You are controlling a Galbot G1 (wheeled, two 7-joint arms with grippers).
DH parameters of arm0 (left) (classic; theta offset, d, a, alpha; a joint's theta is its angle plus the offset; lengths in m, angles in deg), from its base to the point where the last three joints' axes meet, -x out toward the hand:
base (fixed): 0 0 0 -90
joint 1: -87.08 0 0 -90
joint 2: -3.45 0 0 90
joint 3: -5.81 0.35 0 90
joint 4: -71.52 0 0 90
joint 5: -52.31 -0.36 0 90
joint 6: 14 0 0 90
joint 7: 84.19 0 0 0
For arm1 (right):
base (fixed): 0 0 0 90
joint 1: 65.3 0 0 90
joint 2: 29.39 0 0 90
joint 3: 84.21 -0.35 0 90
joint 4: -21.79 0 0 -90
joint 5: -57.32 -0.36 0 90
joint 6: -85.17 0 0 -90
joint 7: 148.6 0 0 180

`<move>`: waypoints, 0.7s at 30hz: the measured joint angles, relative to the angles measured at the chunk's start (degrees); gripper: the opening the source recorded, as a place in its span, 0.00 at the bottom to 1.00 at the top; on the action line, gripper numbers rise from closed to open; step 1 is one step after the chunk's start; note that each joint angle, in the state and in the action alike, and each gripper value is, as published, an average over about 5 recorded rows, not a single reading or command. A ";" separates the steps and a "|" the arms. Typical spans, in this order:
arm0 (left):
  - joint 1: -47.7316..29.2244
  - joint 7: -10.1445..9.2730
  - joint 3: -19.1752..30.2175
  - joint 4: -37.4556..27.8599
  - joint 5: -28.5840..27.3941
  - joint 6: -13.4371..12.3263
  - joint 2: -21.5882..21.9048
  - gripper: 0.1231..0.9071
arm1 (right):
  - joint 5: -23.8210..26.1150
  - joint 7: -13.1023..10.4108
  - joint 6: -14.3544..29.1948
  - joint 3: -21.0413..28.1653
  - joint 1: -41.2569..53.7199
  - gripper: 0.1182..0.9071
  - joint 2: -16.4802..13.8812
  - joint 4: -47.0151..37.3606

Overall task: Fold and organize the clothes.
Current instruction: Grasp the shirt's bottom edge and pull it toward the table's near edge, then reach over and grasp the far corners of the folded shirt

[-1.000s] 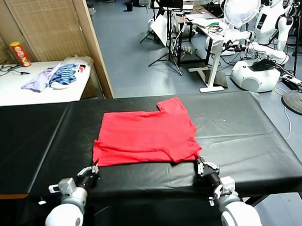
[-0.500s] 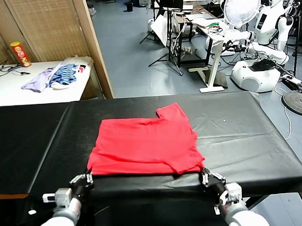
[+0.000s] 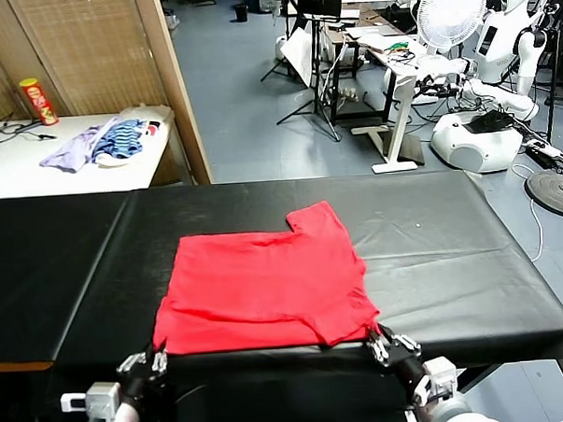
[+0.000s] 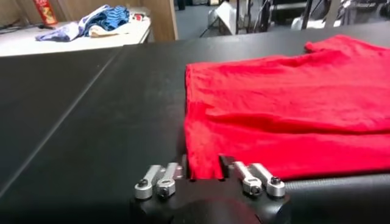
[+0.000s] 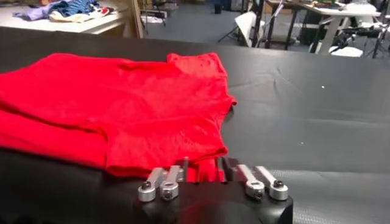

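One sleeve sticks out from the red T-shirt's far edge. The sleeve will come along and tuck in when I fold that edge toward me.
The clothes, one red T-shirt, lie folded flat on the black table, the near hem close to the front edge and one sleeve pointing away at the far right. My left gripper sits at the shirt's near left corner, my right gripper at its near right corner. In the left wrist view the left gripper is open, with the corner of the T-shirt lying loose between its fingers. The right gripper is open too, the hem of the T-shirt resting between its fingers.
A white side table at the far left carries lilac and blue-striped garments and a red can. A wooden partition stands behind the black table. Desks, a fan and another robot stand far back right.
Both grippers pulled back toward me, dragging the shirt's near hem closer to the front edge. Both then opened and let go of the hem corners.
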 joint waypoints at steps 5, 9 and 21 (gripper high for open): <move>-0.63 -0.14 -1.61 3.25 0.89 2.28 1.12 0.85 | -3.18 -1.51 1.24 -0.80 7.81 0.86 -1.76 -2.73; -6.34 -0.78 -1.43 2.76 4.56 2.11 3.55 0.86 | -4.03 -3.71 0.53 2.07 20.24 0.86 -1.42 -10.65; -41.60 -6.66 10.34 -19.12 25.36 9.50 10.29 0.86 | -6.55 -6.75 -3.82 14.64 51.47 0.86 4.16 -41.06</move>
